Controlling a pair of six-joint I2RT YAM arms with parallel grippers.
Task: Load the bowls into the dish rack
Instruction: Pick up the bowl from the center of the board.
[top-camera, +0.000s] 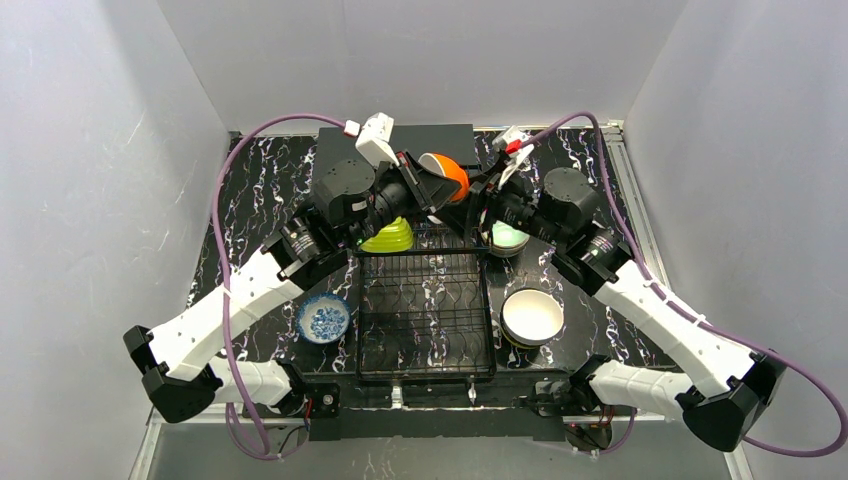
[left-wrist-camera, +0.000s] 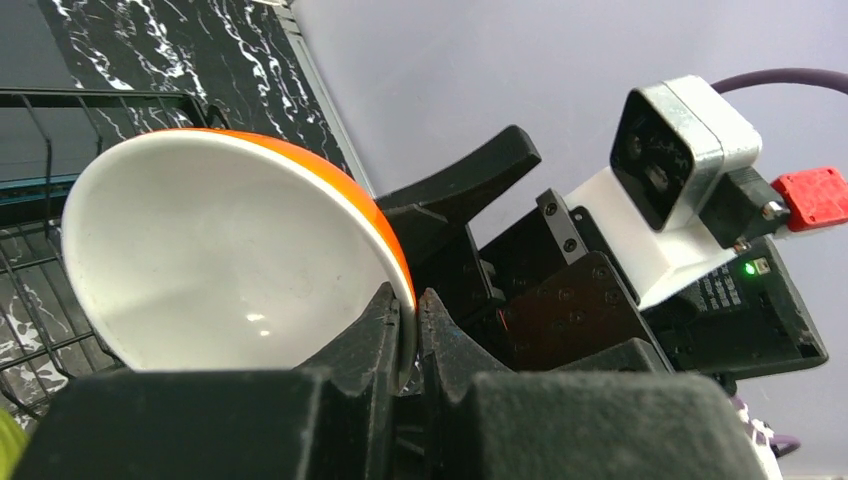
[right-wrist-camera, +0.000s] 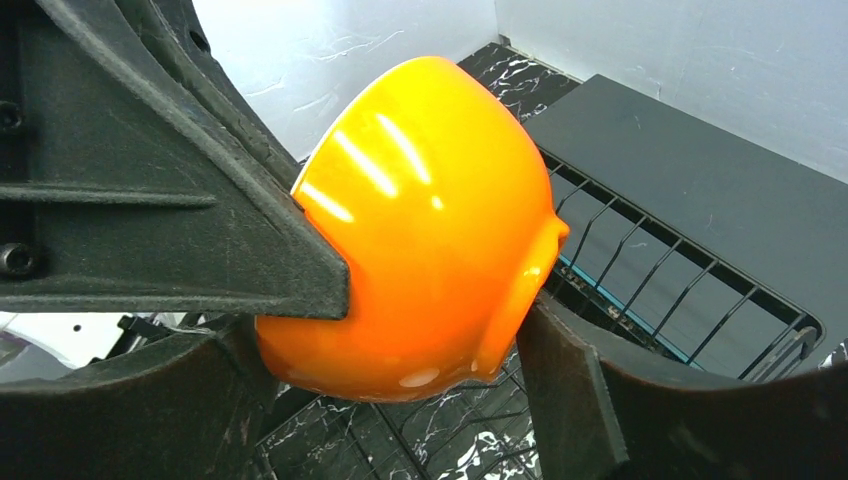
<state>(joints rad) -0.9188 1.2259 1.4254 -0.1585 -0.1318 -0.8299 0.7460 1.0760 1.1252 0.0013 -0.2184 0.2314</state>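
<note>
The robot's left gripper is pinching the orange bowl's rim (left-wrist-camera: 403, 282), and the right gripper has its fingers on either side of the bowl, one at the rim and one at the foot (right-wrist-camera: 521, 298), so next the left gripper should let go and leave the bowl to the right one.
My left gripper (top-camera: 428, 182) (left-wrist-camera: 410, 300) is shut on the rim of an orange bowl (top-camera: 447, 173) (left-wrist-camera: 230, 250) with a white inside and holds it tilted above the back of the black wire dish rack (top-camera: 490, 335). My right gripper (top-camera: 478, 203) (right-wrist-camera: 390, 330) meets it from the right. Its fingers (right-wrist-camera: 575, 390) stand wide on both sides of the orange bowl (right-wrist-camera: 420, 220), one at its foot and one at its rim. A lime green bowl (top-camera: 388, 238) leans in the rack's back left. A mint bowl (top-camera: 507, 238), a white bowl (top-camera: 532, 315) and a blue-white patterned bowl (top-camera: 323, 318) sit on the table beside the rack.
A flat dark grey box (top-camera: 440, 135) (right-wrist-camera: 680, 150) lies behind the rack against the back wall. The rack's wires (left-wrist-camera: 40, 110) (right-wrist-camera: 640, 250) show under the orange bowl. Grey walls close in the marbled black table (top-camera: 260, 190) on three sides.
</note>
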